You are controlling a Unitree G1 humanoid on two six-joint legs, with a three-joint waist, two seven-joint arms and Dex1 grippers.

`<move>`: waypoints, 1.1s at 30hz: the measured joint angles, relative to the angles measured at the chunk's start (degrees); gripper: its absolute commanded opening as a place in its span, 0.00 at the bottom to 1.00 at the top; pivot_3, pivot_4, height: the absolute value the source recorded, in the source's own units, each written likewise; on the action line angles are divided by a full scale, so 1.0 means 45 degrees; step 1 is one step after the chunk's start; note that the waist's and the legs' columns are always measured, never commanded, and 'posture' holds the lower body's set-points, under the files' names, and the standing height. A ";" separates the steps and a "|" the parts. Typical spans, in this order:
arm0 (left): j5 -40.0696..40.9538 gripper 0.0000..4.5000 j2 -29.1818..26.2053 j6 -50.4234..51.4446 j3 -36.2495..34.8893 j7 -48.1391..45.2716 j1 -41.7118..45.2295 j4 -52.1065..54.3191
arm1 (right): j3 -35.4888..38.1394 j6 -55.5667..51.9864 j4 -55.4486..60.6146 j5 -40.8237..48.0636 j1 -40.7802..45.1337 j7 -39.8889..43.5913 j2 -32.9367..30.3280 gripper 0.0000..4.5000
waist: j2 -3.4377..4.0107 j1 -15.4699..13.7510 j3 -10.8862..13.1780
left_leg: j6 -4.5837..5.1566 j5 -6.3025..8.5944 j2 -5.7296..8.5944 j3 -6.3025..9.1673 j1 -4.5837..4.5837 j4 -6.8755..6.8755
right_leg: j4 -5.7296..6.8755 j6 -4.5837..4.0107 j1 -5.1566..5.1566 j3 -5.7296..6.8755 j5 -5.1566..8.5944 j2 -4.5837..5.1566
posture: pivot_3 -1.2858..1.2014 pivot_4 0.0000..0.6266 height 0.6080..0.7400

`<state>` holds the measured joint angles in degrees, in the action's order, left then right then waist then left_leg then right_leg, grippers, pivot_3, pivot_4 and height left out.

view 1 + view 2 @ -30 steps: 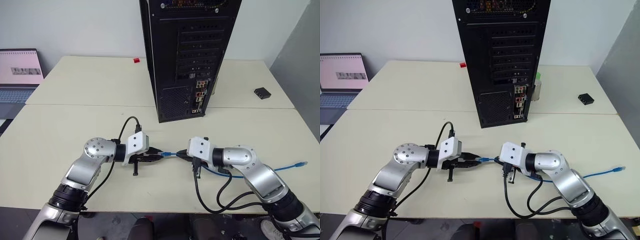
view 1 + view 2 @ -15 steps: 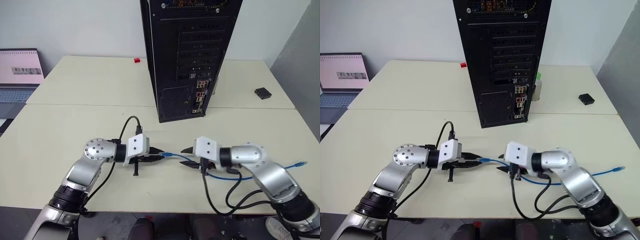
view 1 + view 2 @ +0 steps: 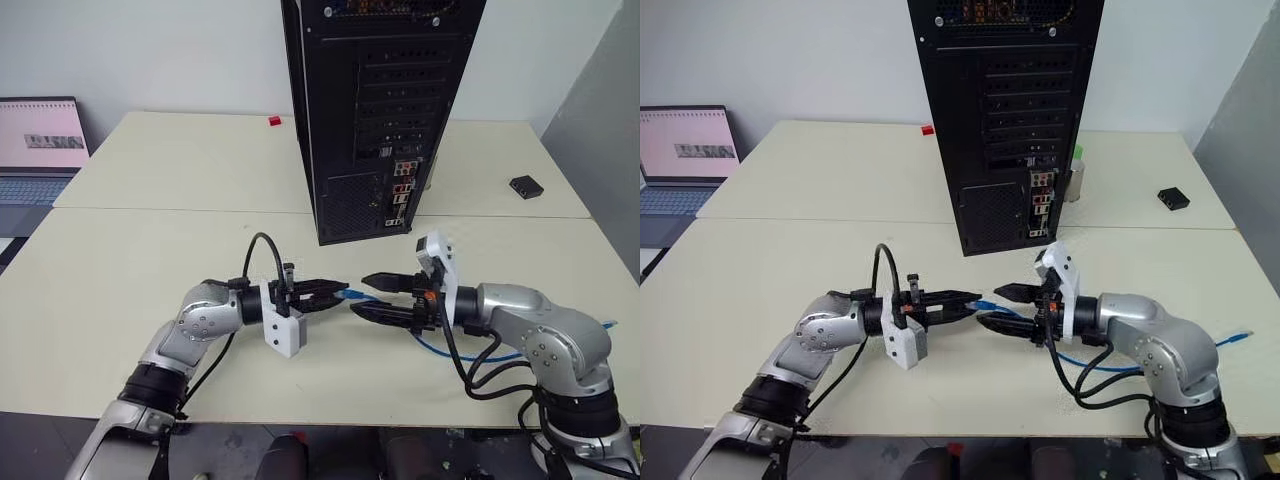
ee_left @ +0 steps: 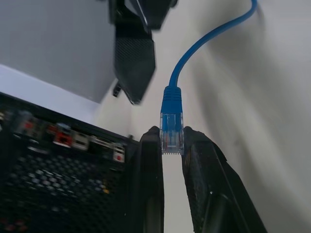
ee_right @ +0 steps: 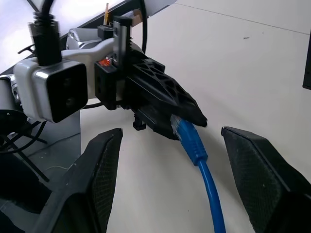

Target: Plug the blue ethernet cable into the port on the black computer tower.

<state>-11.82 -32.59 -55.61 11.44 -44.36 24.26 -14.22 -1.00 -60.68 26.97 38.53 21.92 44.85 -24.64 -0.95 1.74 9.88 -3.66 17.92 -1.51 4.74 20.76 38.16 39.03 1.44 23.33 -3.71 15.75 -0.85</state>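
The fingers of the robot's left gripper are pinching the plug's clear end (image 4: pixel 172 134), which has to go into the port, so the right gripper should first take hold of the cable (image 5: pixel 205 171) just behind the plug.
The black computer tower (image 3: pixel 375 110) stands upright at the middle back of the table, rear face toward me. Its port sits in the cluster of small coloured connectors (image 3: pixel 402 188) low on the right; I cannot pick out the exact socket. My left gripper (image 3: pixel 340 292) is shut on the plug of the blue ethernet cable (image 3: pixel 352 294), held level above the table with its clear tip pointing left. In the left wrist view the plug (image 4: pixel 171 127) is pinched between both fingers. My right gripper (image 3: pixel 361 295) faces it, open, its fingers straddling the cable (image 5: pixel 195 144) without touching. The cord trails right to its far end (image 3: pixel 603 326).
A laptop (image 3: pixel 40 140) sits at the far left, a small red object (image 3: pixel 272 121) behind the tower's left, and a small black box (image 3: pixel 524 185) at the back right. A green-capped bottle (image 3: pixel 1075 170) stands behind the tower. Black robot cables (image 3: pixel 470 370) loop under my right arm.
My right gripper has opened and let go of the cable. Both wrists have rolled and both hands have risen slightly. The left gripper still holds the plug.
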 measured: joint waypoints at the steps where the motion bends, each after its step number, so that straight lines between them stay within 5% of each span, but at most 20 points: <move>1: -0.0146 0.06 0.0024 -0.0272 -0.0014 0.0306 0.0076 -0.0058 | -0.0005 -0.0014 -0.0167 0.0139 0.0014 -0.0015 0.0002 0.77 | 0.0000 0.0003 0.0000 | 0.0000 0.0000 0.0000 0.0000 0.0000 0.0000 | 0.0000 0.0000 0.0000 0.0000 0.0000 0.0000 | 0.52 0.24 1.00; 8: -0.0764 0.06 -0.0124 -0.1002 -0.0020 0.1405 0.0226 -0.0406 | -0.0075 -0.0020 -0.0616 0.0369 0.0316 -0.0038 -0.0004 0.77 | 0.0001 0.0020 0.0000 | 0.0001 0.0000 -0.0003 0.0005 -0.0001 -0.0001 | 0.0005 0.0000 0.0000 0.0008 0.0000 -0.0002 | 0.52 0.24 1.00; 24: -0.1071 0.06 -0.0417 -0.1140 0.0112 0.2273 0.0215 -0.0406 | -0.0024 -0.0297 -0.1176 0.1262 0.0416 -0.0719 0.0223 0.01 | 0.0002 0.0018 -0.0001 | 0.0001 0.0000 -0.0003 0.0005 0.0001 -0.0001 | 0.0005 0.0000 0.0000 0.0009 0.0000 -0.0003 | 0.52 0.24 1.00; 33: -0.1111 0.06 -0.0588 -0.1350 0.0170 0.2528 0.0202 -0.0406 | 0.0005 -0.0522 -0.1280 0.1728 0.0519 -0.0864 0.0194 0.00 | 0.0003 0.0019 -0.0002 | 0.0001 0.0000 -0.0003 0.0005 0.0001 -0.0002 | 0.0005 0.0000 0.0000 0.0010 0.0000 -0.0002 | 0.52 0.24 1.00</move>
<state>-16.82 -35.24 -61.69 12.20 -32.98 25.16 -16.04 -0.97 -63.03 21.21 46.30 24.26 40.96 -23.76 -0.94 1.82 9.87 -3.66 17.92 -1.53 4.76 20.76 38.15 39.06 1.44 23.33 -3.66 15.75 -0.86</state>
